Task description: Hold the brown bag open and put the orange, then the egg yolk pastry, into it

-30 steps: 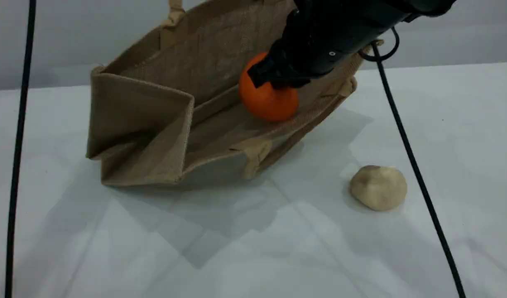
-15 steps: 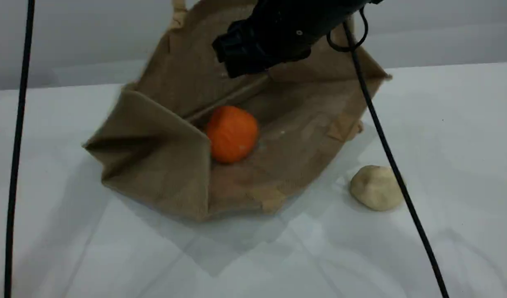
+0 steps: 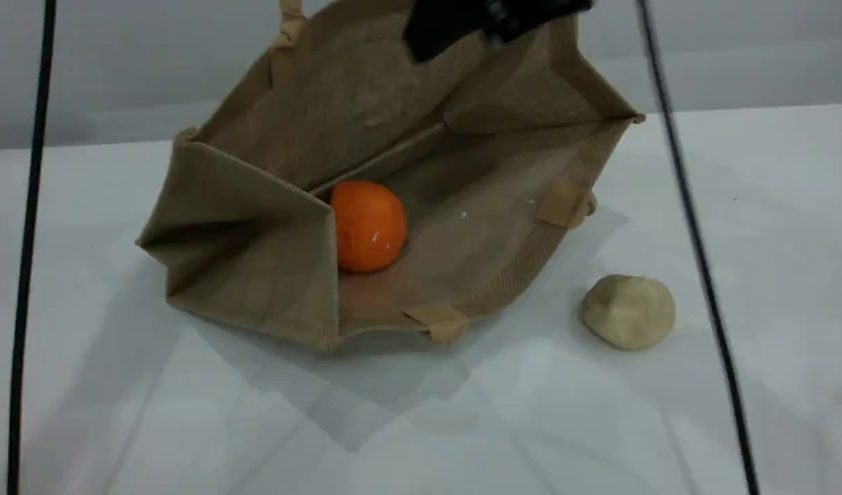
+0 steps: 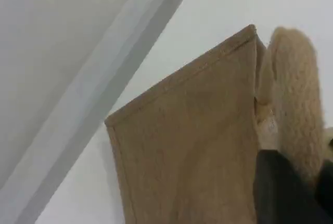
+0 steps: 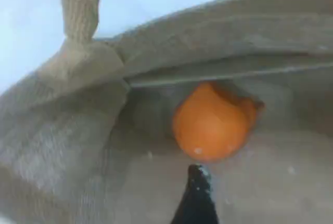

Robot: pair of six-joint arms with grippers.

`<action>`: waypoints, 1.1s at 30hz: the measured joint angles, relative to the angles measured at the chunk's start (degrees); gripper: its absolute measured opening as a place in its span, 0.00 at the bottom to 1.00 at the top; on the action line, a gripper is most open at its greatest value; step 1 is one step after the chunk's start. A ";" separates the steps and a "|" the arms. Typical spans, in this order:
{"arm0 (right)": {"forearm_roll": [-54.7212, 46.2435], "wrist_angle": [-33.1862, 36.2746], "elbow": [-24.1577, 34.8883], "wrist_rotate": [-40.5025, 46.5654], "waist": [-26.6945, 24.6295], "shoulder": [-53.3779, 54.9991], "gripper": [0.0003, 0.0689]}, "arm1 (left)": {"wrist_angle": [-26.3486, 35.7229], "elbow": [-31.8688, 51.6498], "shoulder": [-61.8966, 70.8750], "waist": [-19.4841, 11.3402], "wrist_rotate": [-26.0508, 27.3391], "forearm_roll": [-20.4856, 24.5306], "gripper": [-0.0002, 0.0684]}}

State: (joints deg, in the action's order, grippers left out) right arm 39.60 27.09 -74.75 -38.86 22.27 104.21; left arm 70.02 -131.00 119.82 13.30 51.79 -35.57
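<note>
The brown bag's side gusset (image 3: 228, 239) has an inward crease, so I expect the brown bag's upper side (image 3: 364, 103) to drop down over the orange when I lower the bag's handle.
The brown bag (image 3: 276, 254) lies on its side on the white table, mouth gaping toward the camera. The orange (image 3: 368, 225) rests loose inside it, against the folded gusset; the right wrist view looks down on the orange (image 5: 210, 122). On the table to the bag's right sits the pale egg yolk pastry (image 3: 628, 311). My right gripper (image 3: 424, 38) hovers blurred above the bag's upper wall, open and empty, with one dark fingertip (image 5: 197, 195) showing. My left gripper's fingertip (image 4: 283, 187) is shut on the bag's beige handle (image 4: 294, 94), holding the upper wall up.
Two black cables hang through the scene, one down the far left (image 3: 29, 240) and one down the right (image 3: 695, 240), passing just right of the pastry. The white table (image 3: 462, 426) stretches in front of the bag.
My right gripper let go of the orange, which dropped and rolled to the bag's left gusset. The gripper then rose toward the top edge. The bag's mouth shifted and opened wider.
</note>
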 joint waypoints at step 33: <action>-30.62 22.25 0.00 32.87 -7.48 9.51 0.77 | -0.06 0.00 0.00 0.00 -0.22 -0.21 0.14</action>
State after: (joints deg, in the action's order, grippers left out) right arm 8.98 49.35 -74.75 -6.00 14.80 113.72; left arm 69.96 -131.00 119.82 13.30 51.57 -35.78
